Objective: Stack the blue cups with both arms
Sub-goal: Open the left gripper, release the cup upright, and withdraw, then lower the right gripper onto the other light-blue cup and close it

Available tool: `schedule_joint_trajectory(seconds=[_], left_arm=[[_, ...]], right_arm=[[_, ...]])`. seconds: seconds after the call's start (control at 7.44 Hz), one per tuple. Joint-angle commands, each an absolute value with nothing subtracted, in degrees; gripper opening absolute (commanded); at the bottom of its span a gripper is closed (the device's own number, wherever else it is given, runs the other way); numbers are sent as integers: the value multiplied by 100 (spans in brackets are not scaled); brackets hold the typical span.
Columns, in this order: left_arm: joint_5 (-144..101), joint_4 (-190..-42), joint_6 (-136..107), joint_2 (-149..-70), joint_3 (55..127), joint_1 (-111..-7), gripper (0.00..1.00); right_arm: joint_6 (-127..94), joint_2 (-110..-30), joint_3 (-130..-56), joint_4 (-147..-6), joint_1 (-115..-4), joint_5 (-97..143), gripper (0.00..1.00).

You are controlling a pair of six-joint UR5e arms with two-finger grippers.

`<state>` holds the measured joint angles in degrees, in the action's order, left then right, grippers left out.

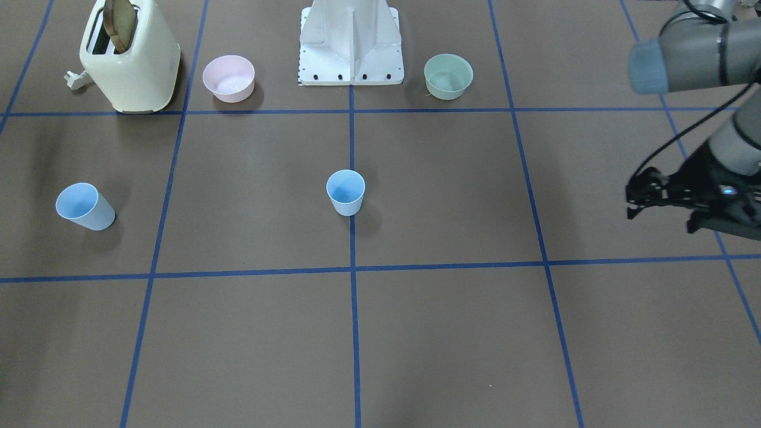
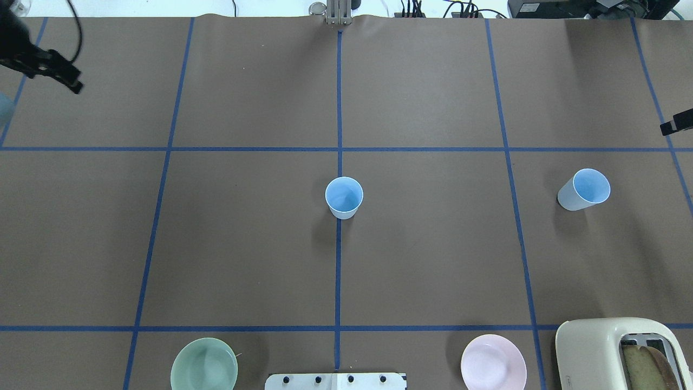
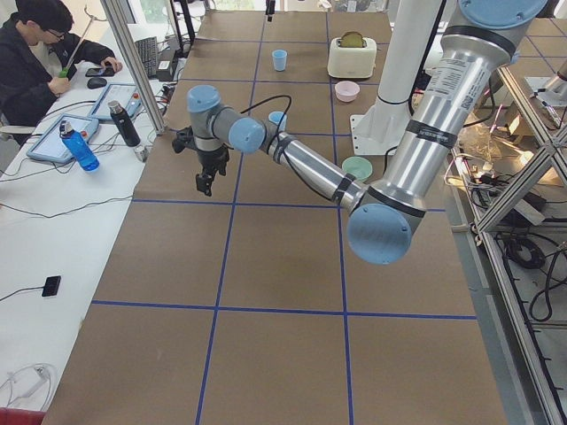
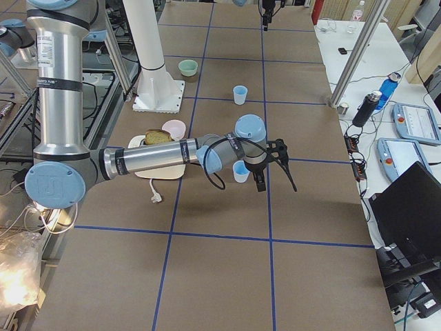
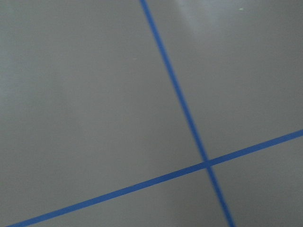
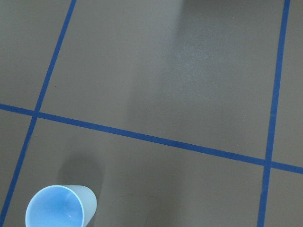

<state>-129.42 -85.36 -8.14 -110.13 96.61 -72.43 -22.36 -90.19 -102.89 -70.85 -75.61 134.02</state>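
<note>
I expect the other blue cup (image 1: 85,207) to nest deep inside the middle blue cup when I lower it, because the middle blue cup's opening (image 1: 346,186) is open and wider than its base.
Two pale-blue cups stand upright on the brown table. One cup (image 1: 345,191) (image 2: 344,197) is at the table's middle on the centre tape line. The other cup (image 1: 84,206) (image 2: 583,189) is on the robot's right side and shows at the bottom left of the right wrist view (image 6: 59,207). My left gripper (image 1: 631,195) (image 2: 73,81) hovers at the far left, far from both cups, open and empty. My right gripper (image 2: 671,125) (image 4: 275,185) hangs just beyond the right cup, fingers spread, empty. The left wrist view shows only table and tape.
A cream toaster (image 1: 128,56) holding toast, a pink bowl (image 1: 229,78), the white pedestal (image 1: 351,44) and a green bowl (image 1: 448,75) line the robot's edge. An operator (image 3: 35,53) sits at a side desk with bottles and tablets.
</note>
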Motion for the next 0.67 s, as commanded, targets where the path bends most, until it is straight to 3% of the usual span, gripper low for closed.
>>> schedule_joint_trajectory(seconds=[0.0, 0.4, 0.54], left_arm=[[-13219, -8578, 1081, -10364, 8968, -8554, 99], [-13175, -8568, 1696, -10082, 8255, -9183, 99], [-13166, -8987, 1644, -9794, 8323, -9341, 99]], right_arm=[[-2689, -8668, -10292, -7319, -7130, 13159, 100], [-2585, -8402, -10327, -8042, -6628, 12623, 100], [-2567, -8463, -10345, -7998, -6488, 12578, 100]])
